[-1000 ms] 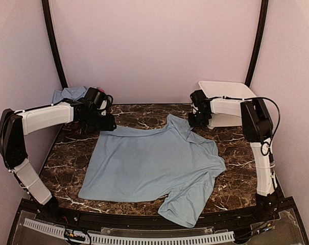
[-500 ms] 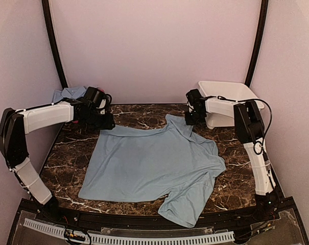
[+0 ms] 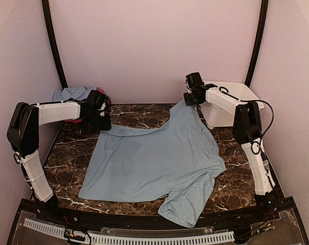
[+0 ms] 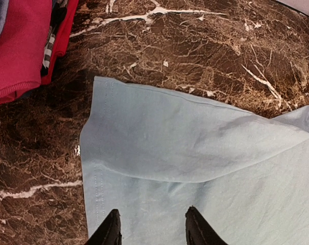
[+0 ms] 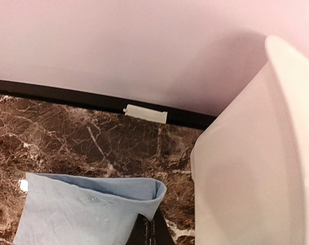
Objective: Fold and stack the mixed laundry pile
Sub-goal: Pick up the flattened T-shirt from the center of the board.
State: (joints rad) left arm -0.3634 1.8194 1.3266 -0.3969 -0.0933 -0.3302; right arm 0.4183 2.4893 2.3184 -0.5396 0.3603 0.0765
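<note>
The pale blue shirt's free far corner lies clear of the magenta-pink pile [image 4: 21, 56], so the robot's left gripper keeps going toward that corner [image 4: 102, 86] and closes there.
A pale blue shirt [image 3: 154, 163] lies spread on the dark marble table [image 3: 67, 153]. My right gripper [image 3: 191, 100] is shut on the shirt's far right corner [image 5: 93, 204] and holds it lifted above the table, next to the white tub [image 3: 231, 102]. My left gripper [image 3: 104, 126] is open just above the shirt's far left corner [image 4: 159, 153], both fingers over the cloth. More laundry [image 3: 70, 94], pale blue and magenta-pink [image 4: 21, 41], lies piled at the far left.
The white plastic tub [image 5: 256, 153] stands at the far right against the wall. A black frame strip [image 5: 93, 97] runs along the table's far edge. Bare marble shows left and right of the shirt.
My right gripper has risen and moved toward the back wall, pulling the shirt's far right corner up with it. My left gripper has shifted slightly at the far left corner.
</note>
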